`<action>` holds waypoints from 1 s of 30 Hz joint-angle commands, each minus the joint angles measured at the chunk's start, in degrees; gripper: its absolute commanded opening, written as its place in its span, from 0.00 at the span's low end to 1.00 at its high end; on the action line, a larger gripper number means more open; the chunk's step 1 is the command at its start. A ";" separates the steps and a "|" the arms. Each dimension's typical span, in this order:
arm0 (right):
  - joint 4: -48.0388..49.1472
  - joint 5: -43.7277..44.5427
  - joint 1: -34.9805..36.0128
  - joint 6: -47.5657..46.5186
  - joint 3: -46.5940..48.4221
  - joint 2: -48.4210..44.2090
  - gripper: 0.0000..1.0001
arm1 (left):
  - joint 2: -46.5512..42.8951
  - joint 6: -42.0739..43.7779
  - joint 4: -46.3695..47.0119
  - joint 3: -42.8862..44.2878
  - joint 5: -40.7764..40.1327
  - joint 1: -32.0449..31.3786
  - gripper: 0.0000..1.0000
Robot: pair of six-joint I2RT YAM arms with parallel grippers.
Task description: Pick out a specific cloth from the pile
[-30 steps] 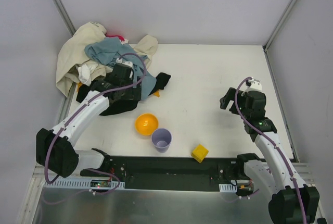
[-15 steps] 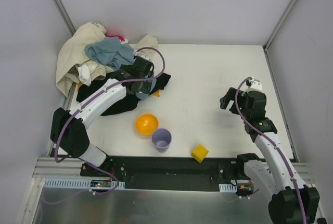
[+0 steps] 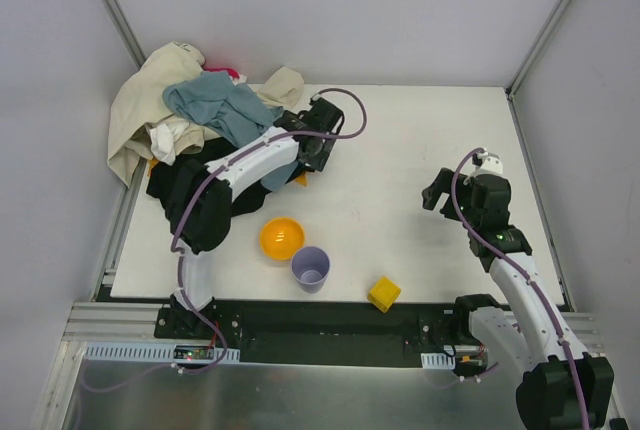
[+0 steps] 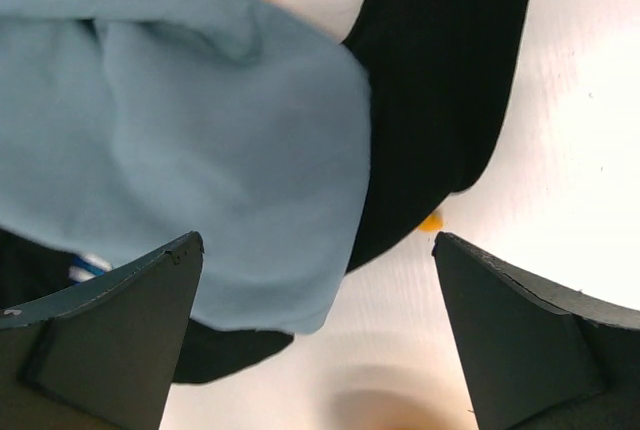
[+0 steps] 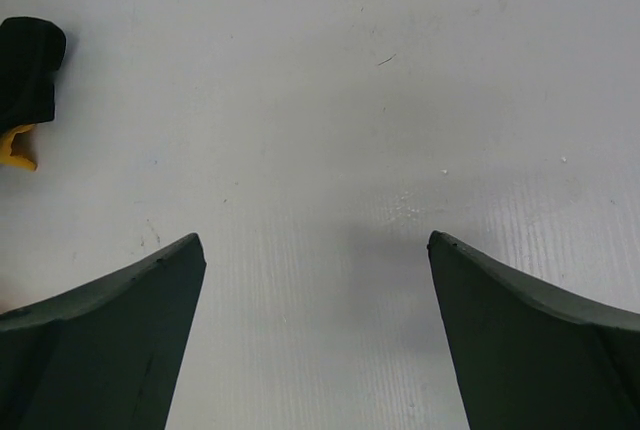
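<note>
My left gripper is moving toward the black cloth's end (image 4: pixel 430 100), which sticks out past the blue-grey cloth over the orange-yellow cloth (image 4: pixel 431 222). It should keep going to that end and close there.
The pile (image 3: pixel 150 115) of cream, blue-grey and black garments lies at the table's far left. Only small bits of the orange-yellow cloth (image 3: pixel 300 179) show, peeking from under the pile's right edge. In the left wrist view they show as slivers (image 4: pixel 432 221) beside the black cloth (image 4: pixel 440 80) and the blue-grey cloth (image 4: pixel 200 130). My left gripper (image 3: pixel 312 150) is open and empty (image 4: pixel 315 245) just above that edge. My right gripper (image 3: pixel 434 194) is open and empty (image 5: pixel 315 240) over bare table at the right. A bit of the orange-yellow cloth (image 5: pixel 15 147) shows at that view's left edge.
An orange bowl (image 3: pixel 281 237), a lilac cup (image 3: pixel 310 268) and a yellow block (image 3: pixel 383 293) stand near the table's front. Grey walls close in the left, back and right sides.
My left arm has swung right, from over the middle of the pile to its right edge. The right arm has not moved.
</note>
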 commanded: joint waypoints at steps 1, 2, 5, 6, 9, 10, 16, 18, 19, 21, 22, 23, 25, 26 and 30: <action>1.10 -0.52 -0.06 1.05 -0.55 -0.47 0.96 | 6.07 2.44 -0.88 6.93 -2.12 -0.93 0.99; 1.10 -0.43 -0.15 0.96 -0.81 -0.56 0.96 | 7.74 2.53 -0.88 8.17 -2.12 -1.02 0.99; 1.02 -0.43 -0.15 0.96 -1.25 -0.82 0.96 | 11.88 3.14 -0.88 12.12 -2.56 -1.46 0.99; 0.84 -0.34 -0.15 0.87 -1.34 -0.91 0.96 | 13.28 3.23 -0.96 13.35 -3.43 -1.55 0.99; 0.40 -0.26 -0.15 0.70 -1.51 -1.17 0.96 | 16.28 3.49 -0.88 15.56 -5.37 -1.55 0.99; 0.23 -0.26 -0.15 0.70 -1.51 -1.26 0.96 | 16.81 3.67 -0.96 16.00 -6.07 -1.55 0.99; 0.14 0.18 -0.06 0.35 -2.04 -1.18 0.96 | 20.41 4.90 -0.88 18.02 -8.62 -1.46 0.95; 0.14 0.18 -0.06 0.35 -1.95 -1.00 0.96 | 20.94 4.81 -0.79 17.93 -8.98 -1.29 0.89; 0.14 0.10 -0.15 0.34 -1.78 -0.91 0.96 | 21.12 4.64 -0.79 17.85 -9.15 -1.20 0.85; 0.14 0.10 -0.23 0.17 -1.69 -0.47 0.96 | 21.03 4.20 -0.70 17.32 -8.98 -0.85 0.77; 0.14 0.10 -0.23 0.17 -1.69 -0.38 0.96 | 21.03 3.94 -0.70 17.06 -8.89 -0.67 0.72; 0.14 0.01 -0.23 0.26 -1.60 -0.21 0.96 | 20.95 3.85 -0.70 16.71 -8.89 -0.50 0.67; 0.14 0.01 -0.06 0.34 -1.69 -0.03 0.96 | 20.68 3.41 -0.79 16.01 -8.98 -0.06 0.54; 0.22 0.01 -0.15 0.43 -1.69 -0.12 0.96 | 20.51 3.23 -0.70 15.83 -9.15 0.20 0.46; 0.23 -0.26 -0.23 0.52 -1.69 0.32 0.96 | 18.93 2.96 -0.44 14.16 -9.15 0.38 0.17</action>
